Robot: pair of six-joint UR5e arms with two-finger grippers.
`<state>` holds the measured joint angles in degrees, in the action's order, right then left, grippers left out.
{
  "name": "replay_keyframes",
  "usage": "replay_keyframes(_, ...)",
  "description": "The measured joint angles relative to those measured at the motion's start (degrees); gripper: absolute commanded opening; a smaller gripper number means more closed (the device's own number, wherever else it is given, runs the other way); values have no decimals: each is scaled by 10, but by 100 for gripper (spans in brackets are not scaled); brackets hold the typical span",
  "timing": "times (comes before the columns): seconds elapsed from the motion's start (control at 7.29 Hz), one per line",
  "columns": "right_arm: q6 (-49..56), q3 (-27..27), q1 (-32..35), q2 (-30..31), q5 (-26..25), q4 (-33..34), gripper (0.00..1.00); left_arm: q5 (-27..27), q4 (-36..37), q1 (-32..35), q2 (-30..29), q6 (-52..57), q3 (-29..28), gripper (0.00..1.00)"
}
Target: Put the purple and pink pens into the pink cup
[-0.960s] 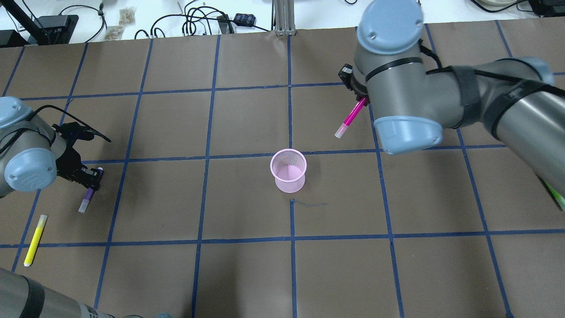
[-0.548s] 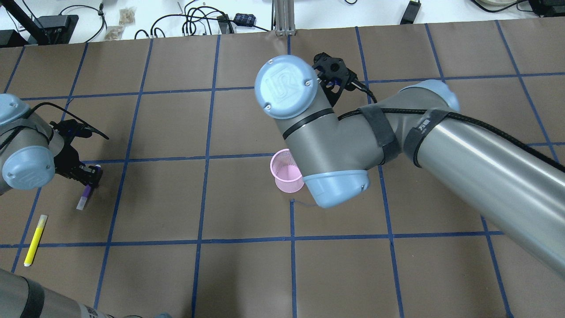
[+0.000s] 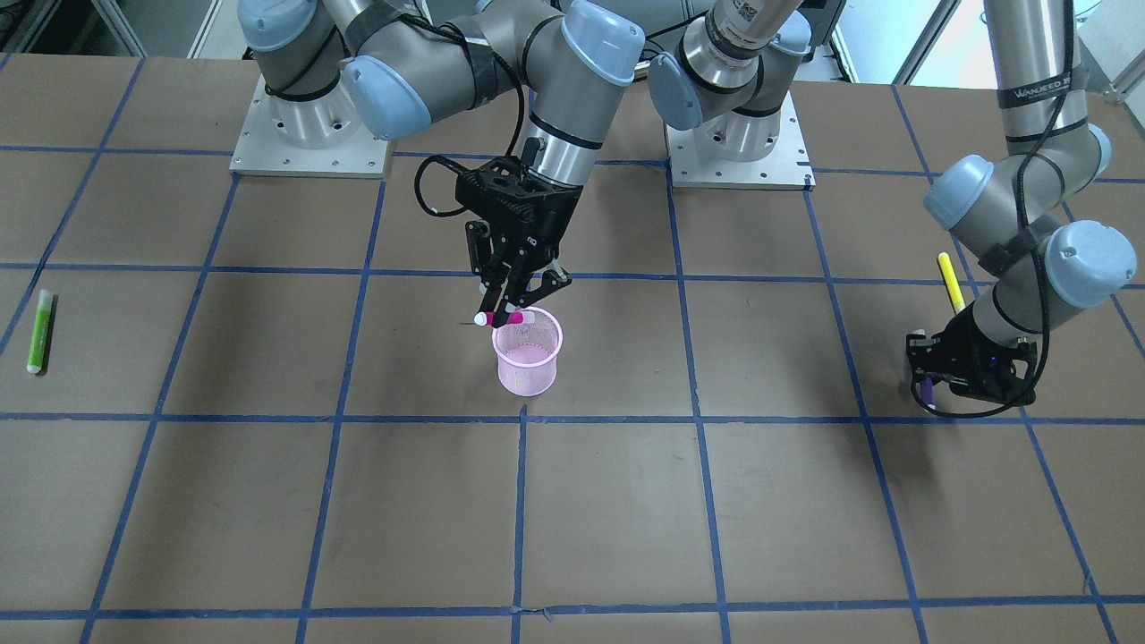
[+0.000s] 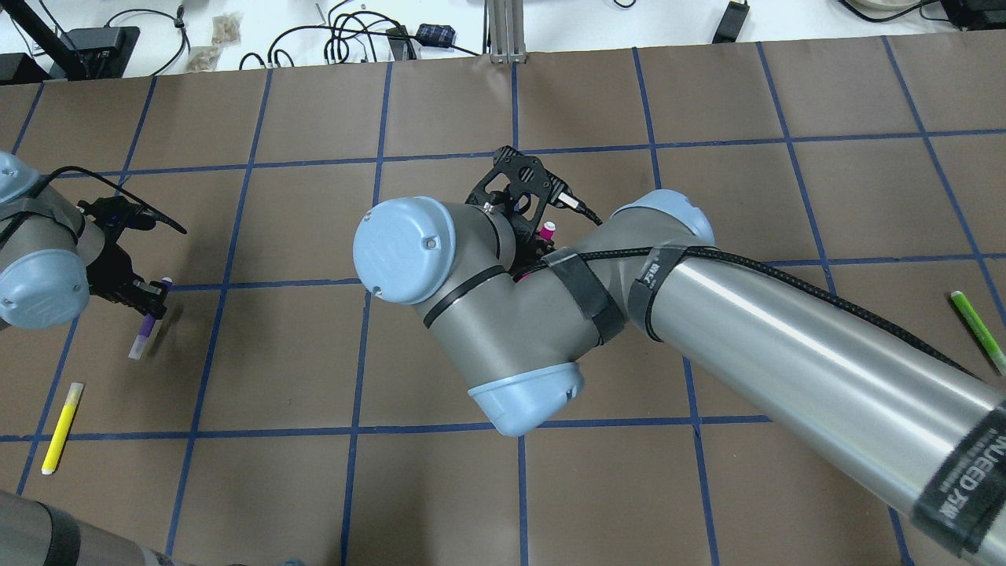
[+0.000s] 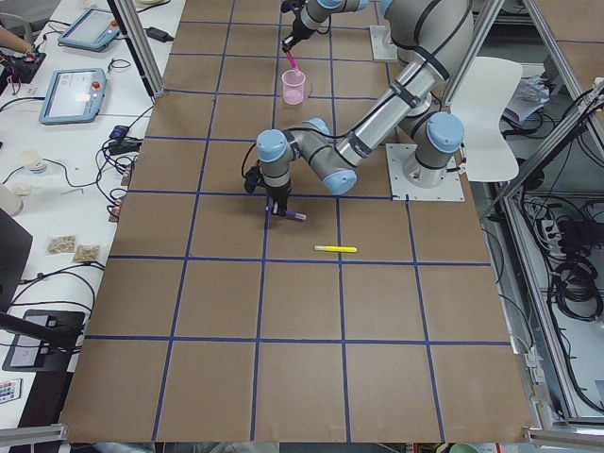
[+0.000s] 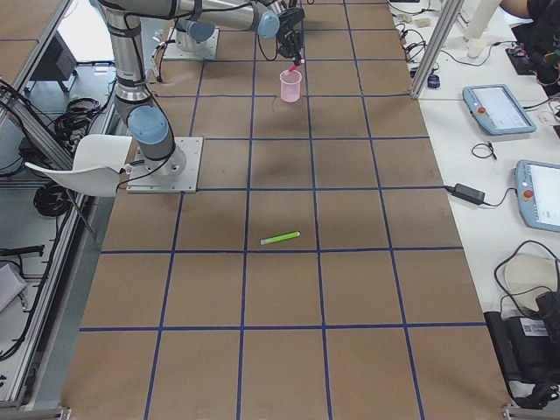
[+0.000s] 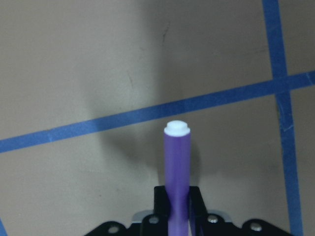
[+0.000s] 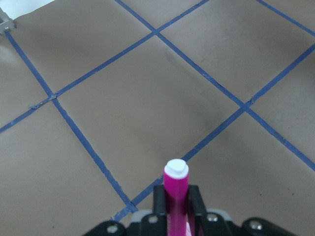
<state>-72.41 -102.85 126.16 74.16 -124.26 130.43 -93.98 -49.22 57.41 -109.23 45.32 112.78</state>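
Next, my right gripper releases the pink pen (image 3: 517, 317) inside and backs off, because it blocks the pink cup's opening (image 3: 534, 334), before my left gripper brings the purple pen.
The pink mesh cup (image 3: 528, 356) stands upright near the table's middle; my right arm hides it in the overhead view. My right gripper (image 3: 505, 313) is shut on the pink pen (image 3: 503, 317) and holds it, tilted, just above the cup's far rim. The pen's end shows in the overhead view (image 4: 546, 230) and in the right wrist view (image 8: 175, 192). My left gripper (image 4: 152, 301) is shut on the purple pen (image 4: 140, 341) and holds it a little above the table at the far left. The purple pen also shows in the left wrist view (image 7: 177, 169).
A yellow pen (image 4: 61, 427) lies on the table near my left gripper. A green pen (image 4: 977, 330) lies near the right edge. Cables and boxes lie beyond the table's far edge. Blue tape lines grid the brown table (image 4: 440, 487).
My right arm has swung left with the pink pen from the far right to over the cup, and now hides it from overhead. My left gripper has moved slightly farther away with the purple pen.
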Motion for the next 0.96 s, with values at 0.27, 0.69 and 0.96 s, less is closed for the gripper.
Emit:
replay_keyframes(0.27,-17,4,9,-19,-14,4,0,27,-4,2,14,-1,-1,0)
replay_keyframes(0.69,-26,22,12,-45,-38,9,49,75,-13,21,46,-6,-1,0)
replay_keyframes(0.96,-26,23,18,-47,-42,8,100,107,-16,50,73,-12,1,0)
